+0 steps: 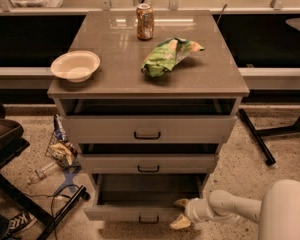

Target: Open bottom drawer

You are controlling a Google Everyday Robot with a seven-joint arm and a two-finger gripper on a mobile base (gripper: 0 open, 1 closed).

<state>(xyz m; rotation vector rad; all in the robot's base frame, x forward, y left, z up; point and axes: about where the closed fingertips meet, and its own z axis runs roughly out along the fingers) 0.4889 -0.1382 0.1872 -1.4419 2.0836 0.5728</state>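
Note:
The front panel (130,214) is square with the cabinet. That means the bottom drawer (140,191) will slide straight out much further when I pull near its end.
The bottom drawer (135,213) is the lowest of three grey-beige drawers and stands pulled out, its inside showing dark. Its small black bar handle (148,219) sits at the centre of the low front panel. My gripper (180,212) is at the right end of that front panel, on a white arm coming in from the lower right. One finger (181,202) lies at the drawer's top edge and the other finger (180,222) hangs below it, so the jaws stand apart around the panel's corner.
The middle drawer (148,163) and top drawer (148,129) are closed. On the cabinet top sit a white bowl (75,65), a soda can (145,21) and a green chip bag (167,55). Clutter and a black stand (60,159) lie on the floor at left.

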